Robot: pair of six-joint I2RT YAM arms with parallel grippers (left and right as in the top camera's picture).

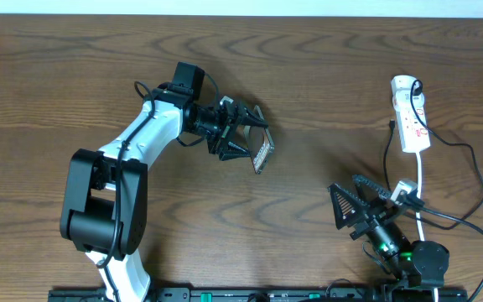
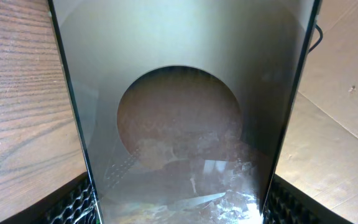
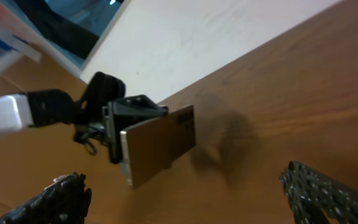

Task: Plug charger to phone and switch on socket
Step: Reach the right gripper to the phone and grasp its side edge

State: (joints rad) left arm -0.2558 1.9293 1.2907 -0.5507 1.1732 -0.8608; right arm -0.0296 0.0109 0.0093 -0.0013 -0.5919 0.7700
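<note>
The robot's left gripper is holding the phone far from the charger cable by the socket, so the right gripper should first grab the phone by its loose end.
My left gripper is shut on the phone and holds it on edge above the middle of the table. In the left wrist view the phone fills the frame between the fingers, its dark oval in the middle. The right wrist view shows the phone held by the left gripper. My right gripper is open and empty at the front right, its fingers wide apart. The white socket lies at the back right. The thin black charger cable loops from it; its tip lies just left of the socket.
The socket's white cord runs toward the front past my right arm's base. My left arm's base stands at the front left. The wooden table has its far edge at the top of the overhead view.
</note>
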